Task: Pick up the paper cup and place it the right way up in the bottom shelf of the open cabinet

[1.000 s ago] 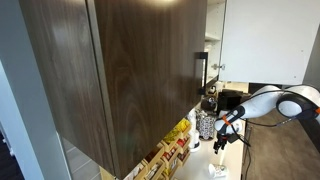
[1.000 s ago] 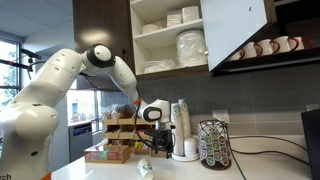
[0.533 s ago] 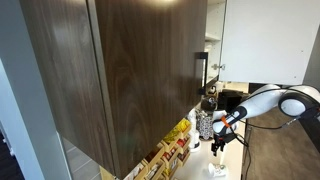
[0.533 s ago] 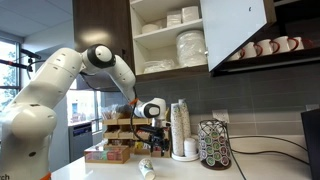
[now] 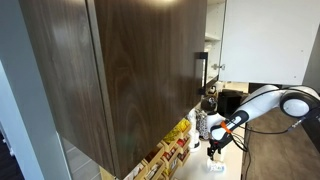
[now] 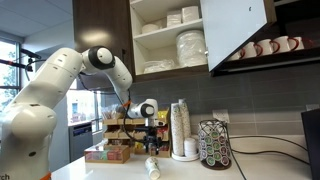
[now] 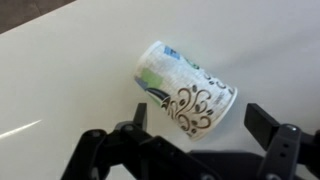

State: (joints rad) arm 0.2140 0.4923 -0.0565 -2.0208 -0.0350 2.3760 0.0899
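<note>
Next, my gripper turns and pinches the cup rim's near edge (image 7: 194,137) before it lifts, because the paper cup's opening (image 7: 212,114) is at a slant across the open gripper's gap.
The paper cup (image 7: 185,88) lies on its side on the white counter, white with dark brown swirls and a green-blue print, its wide mouth toward the lower right. My gripper (image 7: 200,122) is open and hangs just above it, one finger on each side of the mouth end, not touching. In both exterior views the cup (image 6: 152,168) (image 5: 217,167) lies under the gripper (image 6: 150,150) (image 5: 216,151). The open cabinet (image 6: 170,40) is above, its dark door (image 5: 130,70) swung out. Its bottom shelf (image 6: 150,73) holds bowls and plates.
A tall stack of cups (image 6: 180,130) and a pod carousel (image 6: 212,145) stand on the counter beside the gripper. A rack of tea boxes (image 6: 110,150) is on the other side. Mugs (image 6: 265,47) line a shelf under the neighbouring cabinet.
The arm has lowered the open gripper toward the counter, down close over the lying cup. The cup has rolled a little.
</note>
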